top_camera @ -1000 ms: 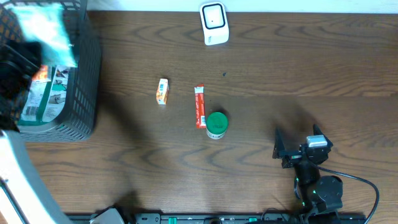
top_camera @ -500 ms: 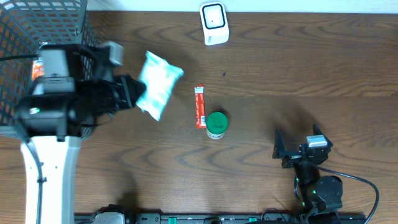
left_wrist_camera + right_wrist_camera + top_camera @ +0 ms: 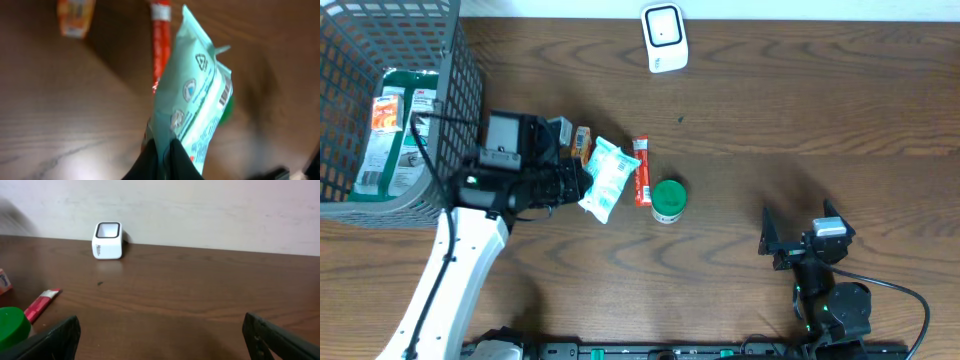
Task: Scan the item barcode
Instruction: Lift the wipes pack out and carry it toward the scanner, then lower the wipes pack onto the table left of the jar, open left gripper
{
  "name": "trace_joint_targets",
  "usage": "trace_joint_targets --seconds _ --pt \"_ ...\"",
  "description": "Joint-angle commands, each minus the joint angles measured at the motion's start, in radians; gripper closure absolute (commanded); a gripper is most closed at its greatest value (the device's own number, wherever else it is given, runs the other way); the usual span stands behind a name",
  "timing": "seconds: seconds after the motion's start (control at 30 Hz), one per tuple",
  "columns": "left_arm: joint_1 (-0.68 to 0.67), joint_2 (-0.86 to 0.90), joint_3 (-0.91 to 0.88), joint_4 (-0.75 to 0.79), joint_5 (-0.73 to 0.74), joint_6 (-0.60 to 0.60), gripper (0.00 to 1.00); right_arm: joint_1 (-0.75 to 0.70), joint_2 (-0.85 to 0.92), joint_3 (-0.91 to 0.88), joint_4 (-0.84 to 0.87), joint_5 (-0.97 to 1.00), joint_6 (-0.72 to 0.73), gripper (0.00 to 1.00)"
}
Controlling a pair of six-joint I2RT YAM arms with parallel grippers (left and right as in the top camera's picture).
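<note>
I should now lower the pale green packet point(image 3: 610, 180) with my left gripper until it rests on clear wood point(image 3: 622, 217) lying open beside the red stick pack, then release it.
My left gripper point(image 3: 582, 185) is shut on the bottom edge of a pale green packet point(image 3: 606, 178), which hangs over the middle of the table. In the left wrist view the packet point(image 3: 200, 100) stands up from the gripper point(image 3: 164, 160), and its barcode point(image 3: 225, 92) shows on the right edge. At the table's far edge stands the white scanner point(image 3: 663, 38), also in the right wrist view point(image 3: 107, 240). Near the front right, my right gripper point(image 3: 798, 243) rests open and empty, fingers wide point(image 3: 162, 330).
A grey wire basket point(image 3: 460, 90) at the back left holds a green-and-white box point(image 3: 395, 130). On the table lie a small orange box point(image 3: 581, 140), a red stick pack point(image 3: 641, 170) and a green-lidded tub point(image 3: 668, 200), all close to the held packet.
The left arm has carried the packet out of the basket, rightward and toward the front. It now hangs beside the red stick pack. The right arm has not moved.
</note>
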Motion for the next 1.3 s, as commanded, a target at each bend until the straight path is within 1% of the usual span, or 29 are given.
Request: trace_joint_targets --seconds 0.0,0.17,0.37,0.63,0.9,1.03,1.2,1.23,1.27 --pt "-0.002 -0.002 -0.097 0.069 -0.039 -0.104 0.93 -0.004 -0.001 -0.001 -0.003 0.010 0.017 0.01" --pt "-0.002 -0.002 -0.212 0.175 -0.101 -0.159 0.93 -0.004 -0.001 -0.001 -0.004 0.010 0.017 0.01" --pt "-0.002 0.000 -0.299 0.277 -0.107 -0.183 0.93 -0.004 -0.001 -0.001 -0.003 0.010 0.017 0.01" --pt "-0.002 0.015 -0.352 0.341 -0.106 -0.197 0.92 -0.004 -0.001 -0.001 -0.003 0.010 0.017 0.01" --pt "-0.002 0.095 -0.358 0.352 -0.102 -0.205 0.92 -0.004 -0.001 -0.001 -0.004 0.010 0.017 0.01" --pt "-0.023 0.130 -0.358 0.384 -0.098 -0.205 0.93 -0.004 -0.001 -0.001 -0.003 0.010 0.017 0.01" --pt "-0.071 0.137 -0.358 0.431 -0.076 -0.205 0.88 -0.004 -0.001 -0.001 -0.004 0.010 0.017 0.01" --pt "-0.081 0.137 -0.358 0.439 -0.077 -0.204 0.84 -0.004 -0.001 -0.001 -0.004 0.010 0.017 0.01" --pt "-0.090 0.137 -0.358 0.444 -0.081 -0.205 0.75 -0.004 -0.001 -0.001 -0.003 0.010 0.017 0.01"
